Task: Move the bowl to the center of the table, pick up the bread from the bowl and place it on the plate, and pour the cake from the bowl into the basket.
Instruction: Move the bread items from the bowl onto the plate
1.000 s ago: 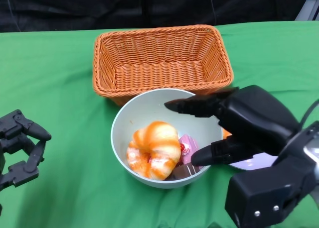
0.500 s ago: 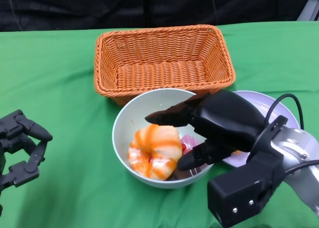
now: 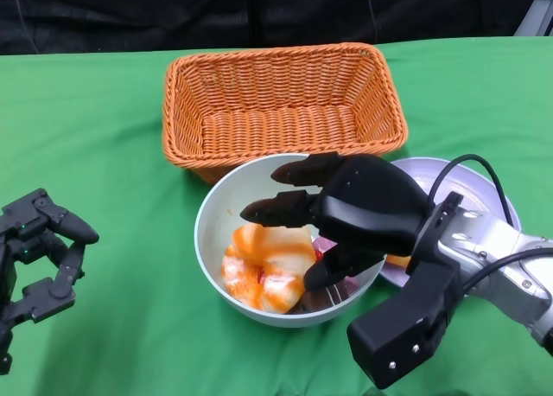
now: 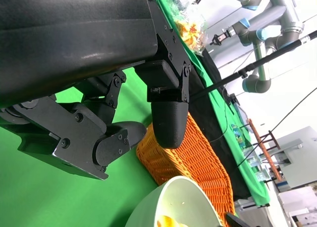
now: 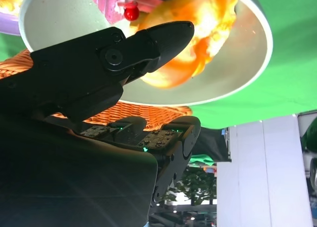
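A dark brown edge (image 3: 316, 301) shows next to the orange glazed bread (image 3: 268, 268), so I should expect to find more cake hidden under the bread when I pick it up.
A pale green bowl (image 3: 216, 214) stands in the middle of the green table, just in front of the orange wicker basket (image 3: 283, 102). In it lie an orange glazed bread (image 3: 263, 265) and a pink cake (image 3: 327, 247) with a red cherry. My right hand (image 3: 346, 210) hangs over the bowl's right half with its fingers spread above the bread, holding nothing. In the right wrist view the fingers (image 5: 148, 46) reach toward the bread (image 5: 203, 33). A lilac plate (image 3: 484, 193) lies right of the bowl, mostly hidden by my arm. My left hand (image 3: 39, 253) rests open at the left edge.
The basket holds nothing. The bowl's far rim almost touches the basket's front wall. Green cloth lies bare to the left of the bowl and in front of it. A dark backdrop runs behind the table's far edge.
My right hand has moved left and down over the bowl, its fingers now spread above the bread. The plate has come into view behind the arm. The left hand has barely shifted.
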